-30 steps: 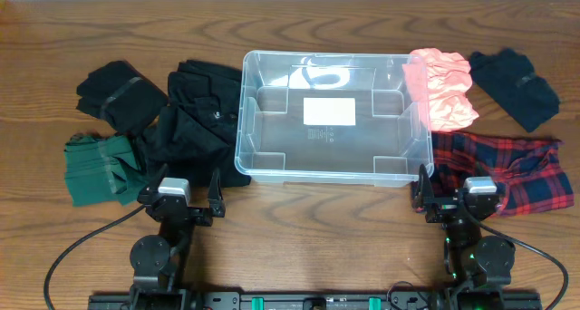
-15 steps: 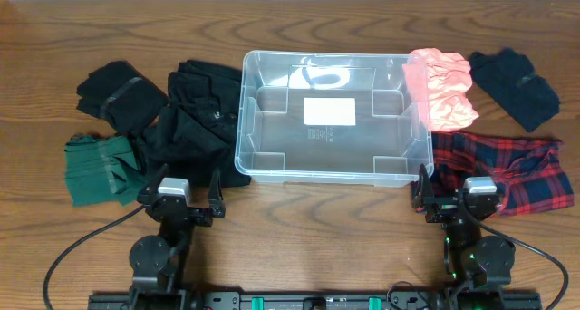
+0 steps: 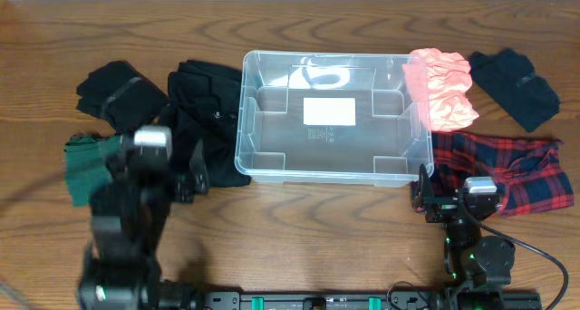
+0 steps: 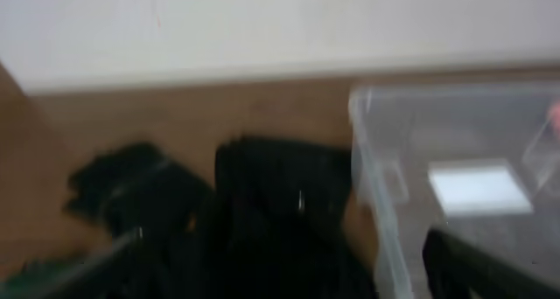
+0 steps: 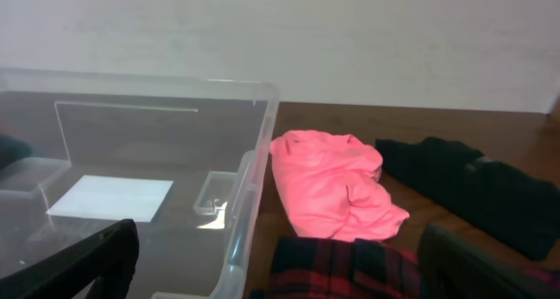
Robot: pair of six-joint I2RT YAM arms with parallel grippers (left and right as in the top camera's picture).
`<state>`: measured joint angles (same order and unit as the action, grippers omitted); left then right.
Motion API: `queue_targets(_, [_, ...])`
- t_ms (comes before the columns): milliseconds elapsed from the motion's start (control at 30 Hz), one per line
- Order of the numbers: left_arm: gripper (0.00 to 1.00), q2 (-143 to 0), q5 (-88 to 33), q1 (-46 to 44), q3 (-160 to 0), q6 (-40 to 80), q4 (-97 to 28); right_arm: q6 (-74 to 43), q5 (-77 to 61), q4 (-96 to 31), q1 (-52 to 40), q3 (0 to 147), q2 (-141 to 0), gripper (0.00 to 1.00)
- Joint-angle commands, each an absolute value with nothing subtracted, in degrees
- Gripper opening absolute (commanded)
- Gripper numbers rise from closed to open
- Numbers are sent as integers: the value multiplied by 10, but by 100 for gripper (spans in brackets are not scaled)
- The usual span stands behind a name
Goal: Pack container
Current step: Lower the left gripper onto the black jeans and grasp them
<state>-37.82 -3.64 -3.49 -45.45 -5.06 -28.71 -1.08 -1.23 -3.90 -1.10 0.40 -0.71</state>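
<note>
I keep moving my left gripper's open fingers, which face the uncovered black clothing pile [image 3: 214,120], toward its folds [image 3: 177,118] and down until they surround cloth, then close them.
The clear container [image 3: 243,156] stands at the table's middle with nothing in it but the white label on its base. It also shows in the left wrist view [image 4: 372,177] and the right wrist view [image 5: 249,190]. My left gripper [image 3: 159,168] is open and empty, raised above the near edge of a black clothing pile [image 3: 195,120], left of the container; its wrist view [image 4: 280,277] is blurred. My right gripper [image 3: 460,198] is open and empty at the container's near right corner, over the edge of a red plaid garment [image 3: 507,169], which also shows in the right wrist view [image 5: 341,268].
A black folded item [image 3: 118,92] and a green garment [image 3: 91,169] lie at the left. A pink garment [image 3: 442,88] lies on the table beside the container's right wall. A dark navy item [image 3: 514,88] lies at the far right.
My left arm has lifted almost straight up, over the black and green clothes. The right arm, the container and the clothes have not moved.
</note>
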Motion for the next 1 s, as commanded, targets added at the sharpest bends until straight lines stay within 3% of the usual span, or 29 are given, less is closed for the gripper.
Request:
queue_targets(0, [98,-515,-39,-23,-581,-80,-372,-17,-9,-42,-15,3,-4,99])
queue_targets(167, [98,-726,-38,16,-786,-83,-566,-17,-9,-42,-15,3,-4,99])
queue_targets(267, [98,-815,-38,40,-864,-83,-621,-17,-8,-42,-15,3,-4,99])
queue_targets(967, [98,-1033,11,70,-874,-173,-540,-17,-9,-42,-15,3,-4,99])
